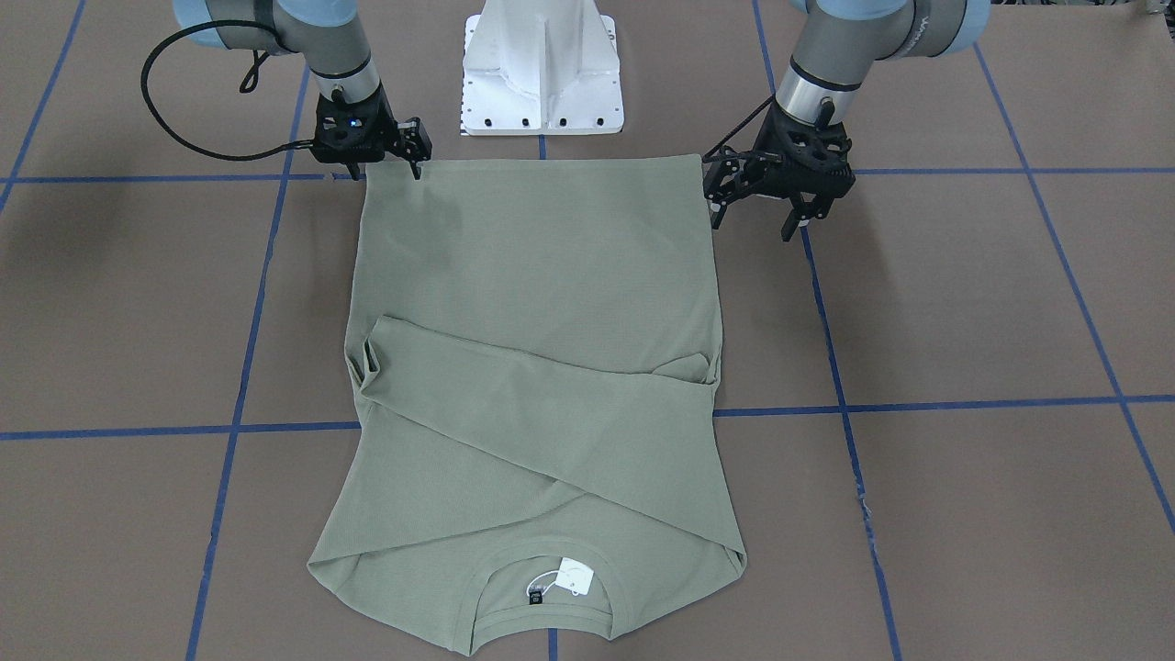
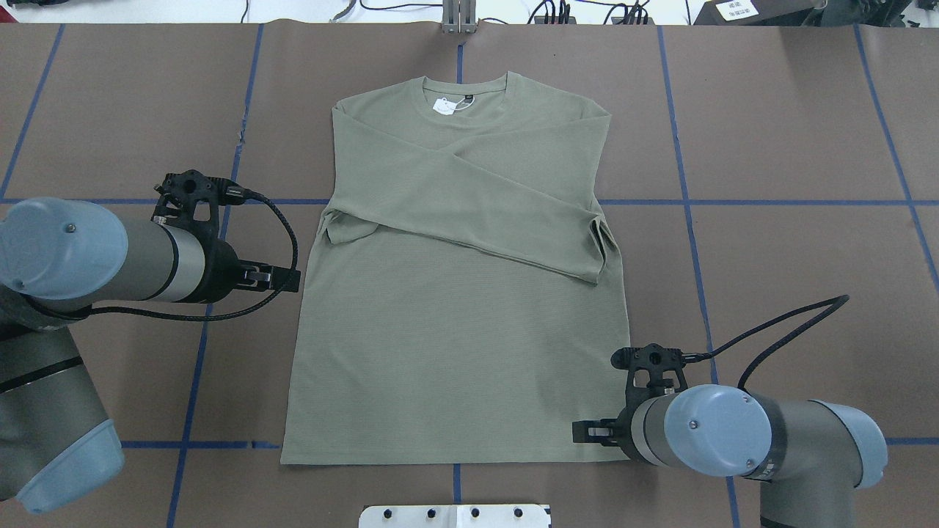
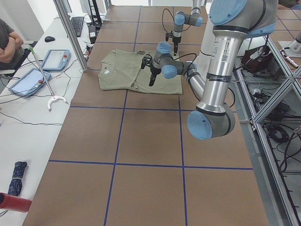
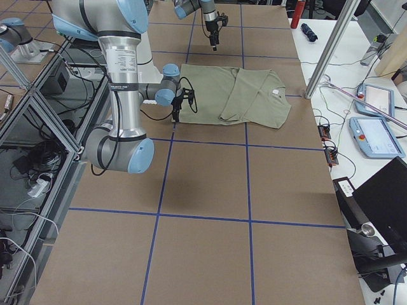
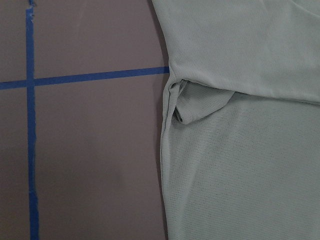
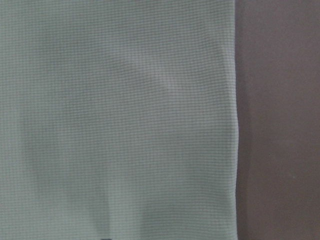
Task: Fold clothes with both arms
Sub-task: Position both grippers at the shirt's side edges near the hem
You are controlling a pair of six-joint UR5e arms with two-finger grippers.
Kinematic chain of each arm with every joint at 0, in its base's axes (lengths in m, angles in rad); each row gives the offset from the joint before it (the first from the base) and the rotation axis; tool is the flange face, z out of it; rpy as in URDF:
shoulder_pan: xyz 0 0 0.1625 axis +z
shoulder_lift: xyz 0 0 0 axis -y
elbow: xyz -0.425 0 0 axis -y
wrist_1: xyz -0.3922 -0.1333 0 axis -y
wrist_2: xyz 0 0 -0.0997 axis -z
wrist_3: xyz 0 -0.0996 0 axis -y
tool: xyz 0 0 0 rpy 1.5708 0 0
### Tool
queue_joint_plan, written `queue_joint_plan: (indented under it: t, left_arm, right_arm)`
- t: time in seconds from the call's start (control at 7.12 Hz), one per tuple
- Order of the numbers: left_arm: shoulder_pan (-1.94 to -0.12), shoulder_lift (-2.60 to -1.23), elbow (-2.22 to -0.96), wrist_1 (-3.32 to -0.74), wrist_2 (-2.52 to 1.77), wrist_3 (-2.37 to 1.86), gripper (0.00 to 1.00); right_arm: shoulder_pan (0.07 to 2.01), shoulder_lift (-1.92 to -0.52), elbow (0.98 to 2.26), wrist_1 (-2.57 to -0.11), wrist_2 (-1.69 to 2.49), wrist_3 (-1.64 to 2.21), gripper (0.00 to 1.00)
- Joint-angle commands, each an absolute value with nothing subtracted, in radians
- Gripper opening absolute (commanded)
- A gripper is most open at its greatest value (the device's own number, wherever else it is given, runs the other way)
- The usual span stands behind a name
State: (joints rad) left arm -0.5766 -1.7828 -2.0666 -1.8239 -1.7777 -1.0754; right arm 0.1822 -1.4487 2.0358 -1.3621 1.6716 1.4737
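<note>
My gripper will pull the shirt's hem toward the base. The whole sage-green shirt (image 1: 540,259) should slide along with its sleeves still folded, because both sleeves lie flat across its chest (image 1: 551,409).
The sage-green shirt (image 1: 532,275) lies flat on the brown table, collar and white hang tag (image 1: 574,576) away from the robot. Both sleeves are folded across its chest. My right gripper (image 1: 386,172) stands open at the hem corner nearest the base, one finger on each side of that corner; it shows at the hem corner (image 2: 583,434) from overhead. My left gripper (image 1: 752,227) hangs open above the table just outside the shirt's (image 2: 455,345) other side edge. The left wrist view shows that edge with the bunched sleeve fold (image 5: 182,102). The right wrist view shows cloth (image 6: 125,125), with the shirt's edge and bare table on its right.
The white robot base (image 1: 542,73) stands just behind the hem. Blue tape lines (image 1: 918,404) cross the brown table cover. A side table with tablets (image 3: 56,59), a seated person's arm (image 3: 9,40) and an aluminium post (image 3: 70,33) lie beyond the collar end.
</note>
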Motion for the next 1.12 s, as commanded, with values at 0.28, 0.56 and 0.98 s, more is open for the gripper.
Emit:
queue_joint_plan:
  t: [0.28, 0.56, 0.98]
  left_arm:
    - [-0.571, -1.789, -2.062, -1.825, -1.781, -1.078, 1.0]
    - [-0.569, -1.79, -2.062, -1.825, -1.781, -1.088, 1.0]
    - [-0.569, -1.789, -2.062, -1.825, -1.781, -1.086, 1.0]
  right_arm:
    - [0.183, -1.446, 2.028, -1.364, 1.678, 1.474, 0.95]
    - [0.186, -1.501, 2.049, -1.362, 1.68, 1.474, 0.98]
    - [0.183, -1.522, 2.057, -1.361, 1.68, 1.476, 0.97]
